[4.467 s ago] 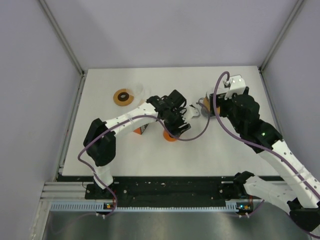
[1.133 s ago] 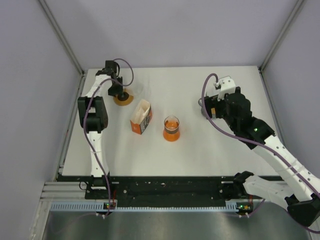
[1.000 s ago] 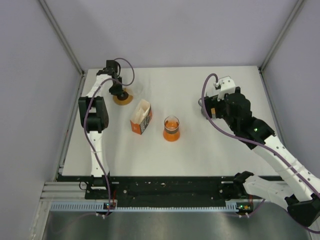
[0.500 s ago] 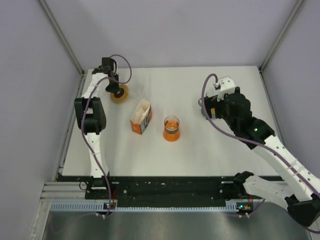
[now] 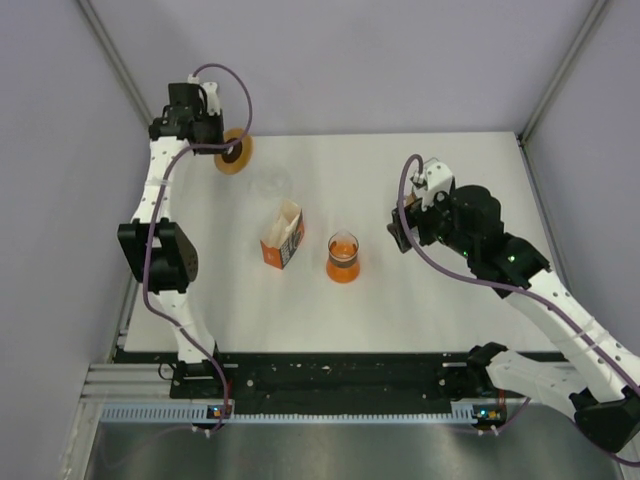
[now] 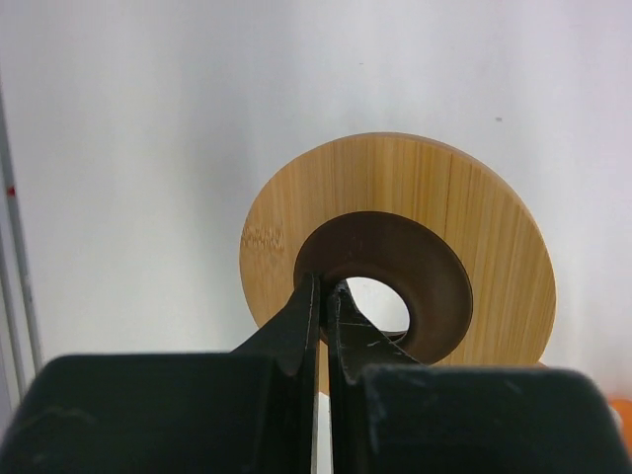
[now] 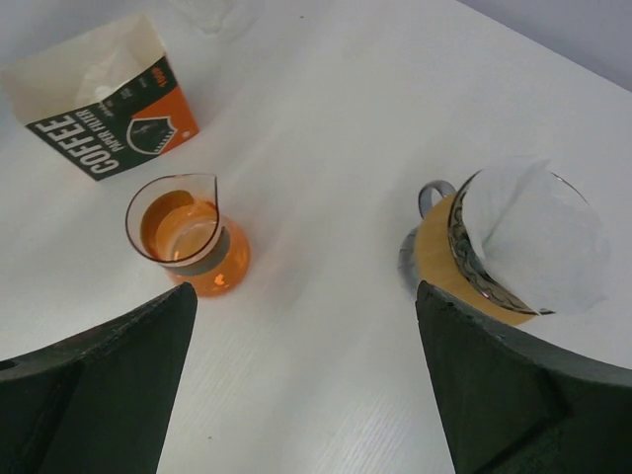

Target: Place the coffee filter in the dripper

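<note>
The wooden ring's far edge (image 5: pixel 247 150) is clear of my left gripper. My right gripper should keep going toward the ring (image 5: pixel 232 166), open, and close on that edge.
The white paper coffee filter (image 7: pixel 533 232) sits inside the glass dripper (image 7: pixel 446 259), which has a wooden collar and stands at the right of the right wrist view. My right gripper (image 7: pixel 304 296) hangs open above the table just left of the dripper, with nothing between its fingers. In the top view the right gripper (image 5: pixel 400 228) covers the dripper. My left gripper (image 6: pixel 324 291) is shut on the inner rim of a round wooden ring (image 6: pixel 474 227). It holds the ring (image 5: pixel 236 153) up at the table's back left corner.
An orange glass carafe (image 5: pixel 342 258) stands mid-table, and an open coffee filter box (image 5: pixel 283 236) lies to its left. A faint clear glass piece (image 5: pixel 270 182) rests behind the box. Grey walls close in the table on three sides.
The left gripper closed on the wooden ring and lifted it off the table toward the back left corner. The right gripper drew back slightly toward the near left.
</note>
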Controlling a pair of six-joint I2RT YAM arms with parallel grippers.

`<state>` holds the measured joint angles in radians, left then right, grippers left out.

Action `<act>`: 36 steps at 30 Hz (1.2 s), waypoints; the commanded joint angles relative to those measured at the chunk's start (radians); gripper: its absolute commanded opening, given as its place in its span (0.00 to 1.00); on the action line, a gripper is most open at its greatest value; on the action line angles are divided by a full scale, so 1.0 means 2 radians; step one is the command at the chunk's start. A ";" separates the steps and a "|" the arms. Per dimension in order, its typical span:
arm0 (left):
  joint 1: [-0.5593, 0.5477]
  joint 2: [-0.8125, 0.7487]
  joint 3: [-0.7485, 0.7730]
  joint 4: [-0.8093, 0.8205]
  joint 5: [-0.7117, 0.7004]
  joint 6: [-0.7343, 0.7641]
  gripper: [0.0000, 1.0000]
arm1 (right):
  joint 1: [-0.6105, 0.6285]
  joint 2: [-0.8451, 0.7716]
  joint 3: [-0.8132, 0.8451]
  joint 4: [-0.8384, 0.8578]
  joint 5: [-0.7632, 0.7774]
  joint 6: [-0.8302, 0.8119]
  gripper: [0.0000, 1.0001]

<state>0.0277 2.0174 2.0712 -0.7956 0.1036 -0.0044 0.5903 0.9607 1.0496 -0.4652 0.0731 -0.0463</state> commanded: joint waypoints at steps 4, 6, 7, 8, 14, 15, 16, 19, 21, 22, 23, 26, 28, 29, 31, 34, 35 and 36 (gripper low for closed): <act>-0.001 -0.081 0.011 -0.036 0.141 -0.018 0.00 | -0.004 0.020 0.046 0.016 -0.102 -0.008 0.93; -0.002 -0.091 0.010 -0.052 0.206 -0.032 0.00 | -0.004 0.024 0.053 0.027 -0.108 -0.008 0.93; -0.002 -0.096 0.006 -0.057 0.248 -0.036 0.00 | -0.004 0.027 0.058 0.035 -0.112 -0.008 0.93; -0.005 -0.098 0.002 -0.062 0.304 -0.039 0.00 | -0.004 0.028 0.061 0.044 -0.116 -0.008 0.93; -0.046 -0.108 0.001 -0.106 0.465 -0.047 0.00 | -0.003 0.041 0.081 0.124 -0.152 0.014 0.93; -0.054 -0.114 -0.001 -0.108 0.477 -0.047 0.00 | -0.003 0.043 0.080 0.144 -0.161 0.020 0.93; -0.061 -0.119 -0.005 -0.108 0.494 -0.051 0.00 | -0.001 0.046 0.077 0.163 -0.171 0.035 0.93; -0.079 -0.135 -0.007 -0.108 0.534 -0.064 0.00 | 0.014 0.053 0.067 0.219 -0.179 0.039 0.93; -0.091 -0.143 -0.010 -0.107 0.549 -0.072 0.00 | 0.028 0.063 0.068 0.248 -0.181 0.033 0.93; -0.097 -0.148 -0.015 -0.103 0.556 -0.081 0.00 | 0.037 0.069 0.069 0.259 -0.181 0.028 0.93; -0.103 -0.151 -0.021 -0.099 0.560 -0.090 0.00 | 0.045 0.073 0.069 0.269 -0.181 0.026 0.93; -0.116 -0.162 -0.032 -0.090 0.578 -0.101 0.00 | 0.055 0.088 0.071 0.285 -0.181 0.002 0.93; -0.123 -0.170 -0.042 -0.082 0.586 -0.103 0.00 | 0.055 0.097 0.073 0.292 -0.178 -0.001 0.93; -0.129 -0.176 -0.048 -0.076 0.586 -0.106 0.00 | 0.055 0.099 0.075 0.297 -0.178 -0.001 0.93; -0.140 -0.186 -0.063 -0.062 0.580 -0.111 0.00 | 0.055 0.106 0.079 0.307 -0.185 -0.005 0.92; -0.150 -0.192 -0.064 -0.061 0.579 -0.111 0.00 | 0.055 0.115 0.088 0.313 -0.196 -0.007 0.90; -0.151 -0.193 -0.065 -0.059 0.579 -0.112 0.00 | 0.055 0.116 0.090 0.318 -0.207 -0.007 0.89; -0.152 -0.193 -0.065 -0.056 0.581 -0.114 0.00 | 0.055 0.117 0.090 0.323 -0.219 -0.007 0.88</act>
<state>-0.2626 1.6817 1.9465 -0.9779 1.2144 -0.2119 0.6933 1.1862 1.1618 0.0837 -0.2913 -0.0425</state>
